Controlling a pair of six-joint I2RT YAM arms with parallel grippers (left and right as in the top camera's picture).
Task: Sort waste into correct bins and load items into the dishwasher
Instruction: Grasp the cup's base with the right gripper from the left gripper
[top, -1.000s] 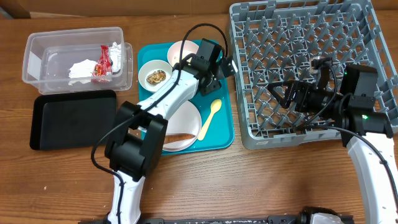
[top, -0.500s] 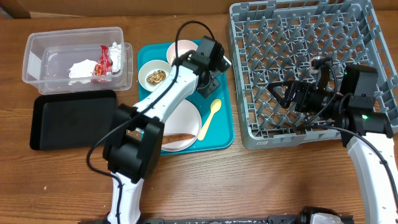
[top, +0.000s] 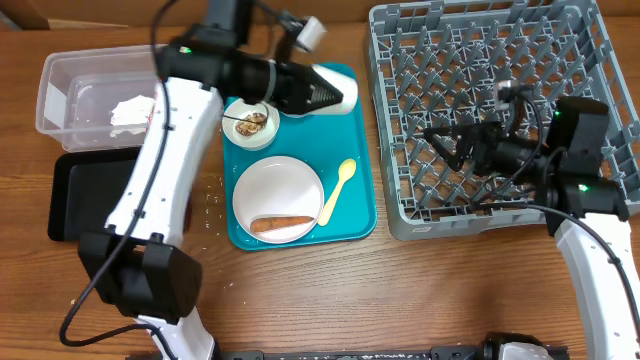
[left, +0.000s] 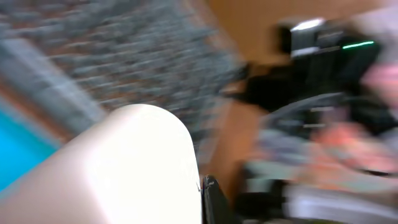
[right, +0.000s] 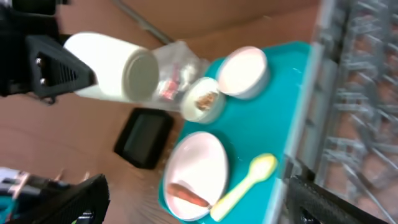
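The small white cup (top: 334, 88) is in my left gripper short of the grey rack, so next my right gripper grabs the cup's loose end (top: 350, 92) and loads it upside-down.
My left gripper (top: 318, 92) is shut on the small white cup (top: 340, 97) and holds it on its side above the back of the teal tray (top: 355, 215). The cup fills the blurred left wrist view (left: 124, 168) and shows in the right wrist view (right: 115, 68). A bowl with the brown lump (top: 250, 122) and an empty bowl (right: 244, 71) sit on the tray. The plate (top: 278, 190) carries the sausage stick (top: 280, 222), with the yellow spoon (top: 338, 188) beside it. My right gripper (top: 460, 140) is open above the grey rack (top: 490, 60).
The clear tub (top: 70, 90) at the back left holds the crumpled napkin (top: 130, 108); my left arm covers its right end. The black tray (top: 85, 190) lies in front of it. A few white specks (top: 207, 196) lie on the table left of the teal tray.
My left arm has swung up and back, lifting the cup off the tray and turning it on its side. The right arm has barely moved.
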